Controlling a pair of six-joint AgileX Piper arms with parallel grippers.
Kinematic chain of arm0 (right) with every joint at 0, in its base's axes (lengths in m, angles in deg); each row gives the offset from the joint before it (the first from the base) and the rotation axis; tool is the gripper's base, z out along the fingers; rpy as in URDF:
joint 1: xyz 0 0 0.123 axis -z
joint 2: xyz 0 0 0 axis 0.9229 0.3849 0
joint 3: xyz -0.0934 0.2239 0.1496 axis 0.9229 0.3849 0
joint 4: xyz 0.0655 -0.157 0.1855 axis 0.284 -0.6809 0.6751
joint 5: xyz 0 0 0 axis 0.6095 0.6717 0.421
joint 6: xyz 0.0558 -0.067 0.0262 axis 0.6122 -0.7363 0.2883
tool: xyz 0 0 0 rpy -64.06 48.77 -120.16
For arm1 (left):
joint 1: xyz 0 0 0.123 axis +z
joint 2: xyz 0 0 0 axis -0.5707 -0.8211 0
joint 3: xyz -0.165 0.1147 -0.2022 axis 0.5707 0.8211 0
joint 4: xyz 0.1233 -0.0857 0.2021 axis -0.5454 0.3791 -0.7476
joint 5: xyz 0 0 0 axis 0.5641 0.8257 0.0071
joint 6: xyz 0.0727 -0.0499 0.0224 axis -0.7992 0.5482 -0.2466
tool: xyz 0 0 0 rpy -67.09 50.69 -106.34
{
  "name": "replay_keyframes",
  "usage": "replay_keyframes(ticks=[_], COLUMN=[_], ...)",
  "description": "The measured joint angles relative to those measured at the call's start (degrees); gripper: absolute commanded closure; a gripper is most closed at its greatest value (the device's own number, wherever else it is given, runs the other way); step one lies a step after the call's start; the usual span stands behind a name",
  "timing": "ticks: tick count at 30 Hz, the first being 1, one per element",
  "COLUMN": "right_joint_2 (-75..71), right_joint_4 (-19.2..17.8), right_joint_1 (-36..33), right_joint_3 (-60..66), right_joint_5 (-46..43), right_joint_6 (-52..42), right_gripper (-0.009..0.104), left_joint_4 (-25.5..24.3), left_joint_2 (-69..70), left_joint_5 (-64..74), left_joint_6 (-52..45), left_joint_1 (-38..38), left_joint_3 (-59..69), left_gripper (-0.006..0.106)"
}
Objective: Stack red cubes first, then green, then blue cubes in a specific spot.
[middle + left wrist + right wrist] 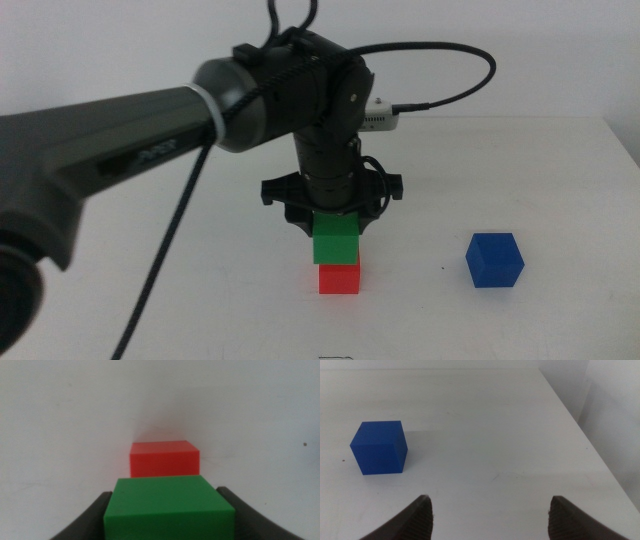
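My left gripper should keep moving the green cube point(336, 241) gently over and down until it meets the red top point(164, 447), because the green cube hangs level and squared to the red cube.
My left gripper point(335, 222) comes in from the left and is shut on the green cube point(336, 240), which sits directly over the red cube point(339, 278) near the table's middle. In the middle view the green cube's lower edge meets the red cube's top, slightly offset to the left; I cannot tell whether it rests on it. The left wrist view shows the green cube point(169, 507) between my jaws with the red cube point(164, 459) beyond it. The blue cube point(495, 260) stands alone to the right and also shows in the right wrist view point(379, 447). My right gripper point(492, 510) is open and empty, short of the blue cube.
A black cable loops above the left arm to a white connector point(380, 118) at the back. The table's right edge point(580, 425) runs well to the right of the blue cube. Bare white tabletop point(420, 300) lies between the stack and the blue cube.
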Motion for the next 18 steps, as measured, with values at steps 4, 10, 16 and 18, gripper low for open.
replay_keyframes(ticks=[4, 10, 16, 18], right_joint_2=[0.0, 0.0, 0.0, 0.0], right_joint_4=[0.0, 0.0, 0.0, 0.0], right_joint_1=[0.0, 0.0, 0.0, 0.0], right_joint_3=[0.0, 0.0, 0.0, 0.0], right_joint_5=[0.0, 0.0, 0.0, 0.0], right_joint_6=[0.0, 0.0, 0.0, 0.0], right_gripper=[0.036, 0.036, 0.036, 0.036], left_joint_4=[0.4, 0.4, 0.4, 0.4], left_joint_2=[-1.6, -3.0, -3.2, -3.2], left_joint_5=[0.0, -0.6, -1.8, -2.2], left_joint_6=[0.5, 2.1, 2.5, 2.5], left_joint_1=[-0.1, -0.1, -0.1, -0.1], left_joint_3=[-0.8, -0.8, -0.8, -0.8], left_gripper=[0.102, 0.102, 0.102, 0.102])
